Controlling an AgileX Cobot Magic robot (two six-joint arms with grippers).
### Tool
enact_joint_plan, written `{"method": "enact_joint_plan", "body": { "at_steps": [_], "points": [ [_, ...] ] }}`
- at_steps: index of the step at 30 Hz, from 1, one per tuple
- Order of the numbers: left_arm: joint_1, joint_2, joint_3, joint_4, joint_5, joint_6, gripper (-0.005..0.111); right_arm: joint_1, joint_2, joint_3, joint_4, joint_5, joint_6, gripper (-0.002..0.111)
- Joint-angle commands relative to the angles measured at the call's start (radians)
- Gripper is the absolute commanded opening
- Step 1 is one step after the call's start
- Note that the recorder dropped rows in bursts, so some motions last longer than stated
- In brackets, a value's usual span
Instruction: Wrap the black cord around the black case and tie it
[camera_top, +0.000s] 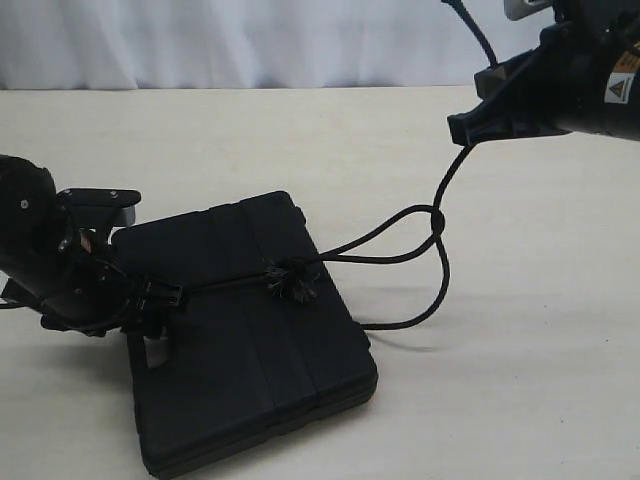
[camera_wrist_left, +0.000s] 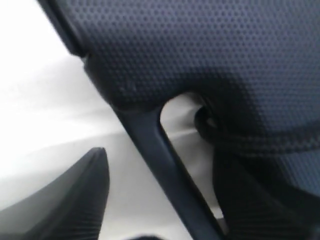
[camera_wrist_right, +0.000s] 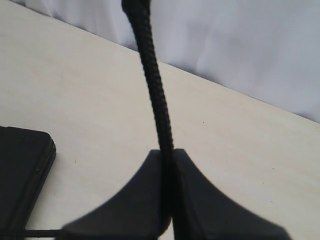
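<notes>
My gripper will draw the loop (camera_top: 405, 212) in close to the black case's edge when it pulls, because the black cord goes through its own loose loop (camera_top: 437, 221).
The black case (camera_top: 250, 370) lies flat on the table at the lower left. The black cord (camera_top: 443, 270) crosses its lid, with the frayed knot (camera_top: 291, 281) near the lid's right edge. From there the cord runs right, crosses itself in a loose loop (camera_top: 435, 224) and rises to my right gripper (camera_top: 470, 130). That gripper is shut on the cord (camera_wrist_right: 152, 75) above the table (camera_wrist_right: 167, 152). My left gripper (camera_top: 150, 298) sits at the case's left edge, fingers apart around the handle bar (camera_wrist_left: 150, 160). The cord (camera_wrist_left: 260, 145) lies taut across the case by the handle slot.
The pale table (camera_top: 300, 150) stretches behind and to the right of the case. A white curtain (camera_top: 250, 40) hangs along the far edge. A corner of the case (camera_wrist_right: 20, 165) shows low in the right wrist view.
</notes>
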Motion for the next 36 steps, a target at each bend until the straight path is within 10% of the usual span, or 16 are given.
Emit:
{"method": "enact_joint_plan", "body": {
  "at_steps": [1,6,26,36],
  "points": [
    [-0.008,0.018,0.003,-0.005,-0.061,-0.007,0.042,-0.006,-0.007,-0.007,0.001,0.018,0.002,0.004],
    [-0.006,0.065,0.003,0.012,-0.082,-0.007,0.000,-0.006,-0.031,-0.007,0.001,0.018,0.002,0.004],
    [0.407,-0.041,-0.086,0.053,0.003,0.076,0.000,-0.325,-0.028,-0.007,0.009,0.036,0.002,0.004],
    [0.442,-0.041,-0.157,-0.098,-0.038,0.261,0.000,-0.513,0.134,-0.005,0.009,-0.062,0.002,0.004]
  ]
}}
